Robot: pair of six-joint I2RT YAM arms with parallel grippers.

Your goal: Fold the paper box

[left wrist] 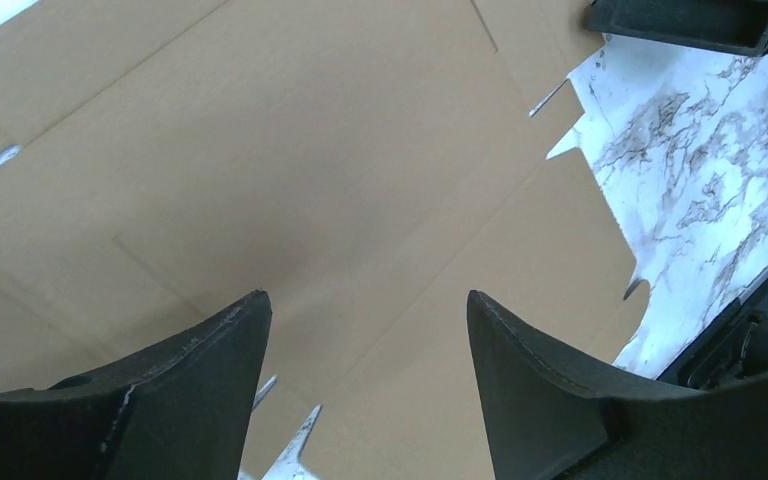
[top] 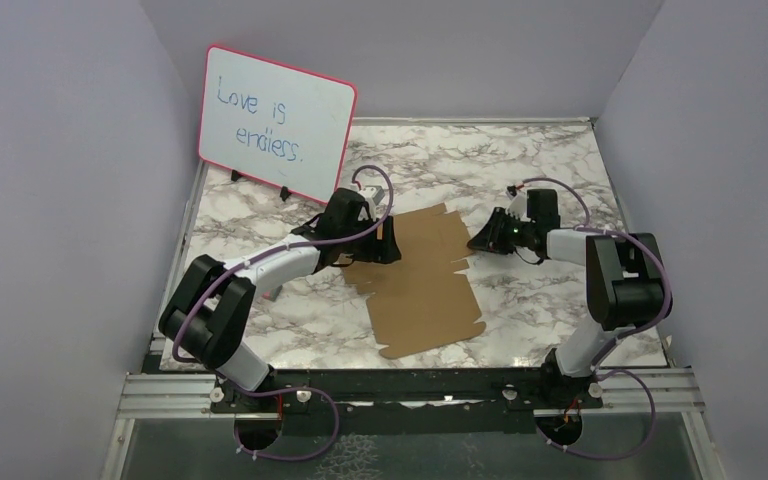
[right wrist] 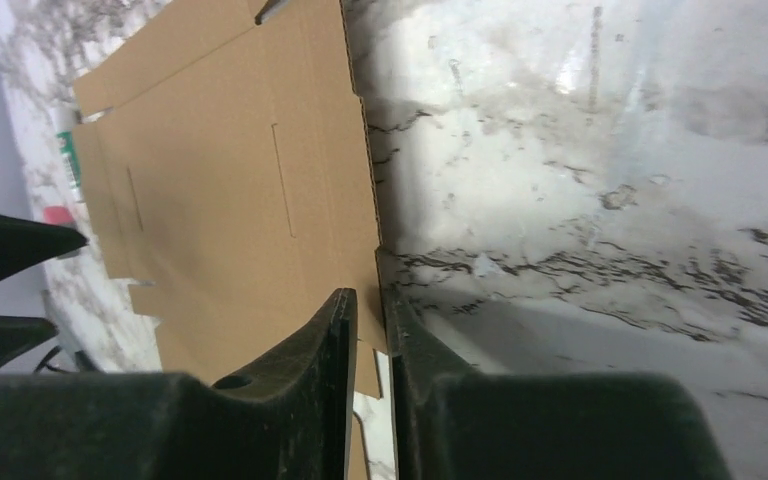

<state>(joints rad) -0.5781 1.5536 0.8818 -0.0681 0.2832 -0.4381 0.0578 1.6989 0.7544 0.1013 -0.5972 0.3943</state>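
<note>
A straight crease [left wrist: 448,264] crosses the paper box between its side notches, so the far panel [top: 428,239] will fold up there when the robot lifts the panel's edge.
The paper box [top: 425,280] is a flat brown die-cut cardboard sheet with notched flaps, lying on the marble table. My left gripper [top: 385,240] hovers over the sheet's far left part, its jaws wide apart and nothing between them. In the left wrist view, cardboard [left wrist: 360,180] fills the space past the left gripper [left wrist: 365,300]. My right gripper [top: 482,240] sits at the sheet's far right edge. In the right wrist view, the right gripper [right wrist: 365,295] is closed to a narrow slit with the cardboard [right wrist: 220,200] edge running into it.
A pink-framed whiteboard [top: 275,120] with handwriting leans at the back left. Bare marble table [top: 540,170] lies right of the sheet and behind it. Grey walls close in both sides and the back. A metal rail [top: 410,385] runs along the near edge.
</note>
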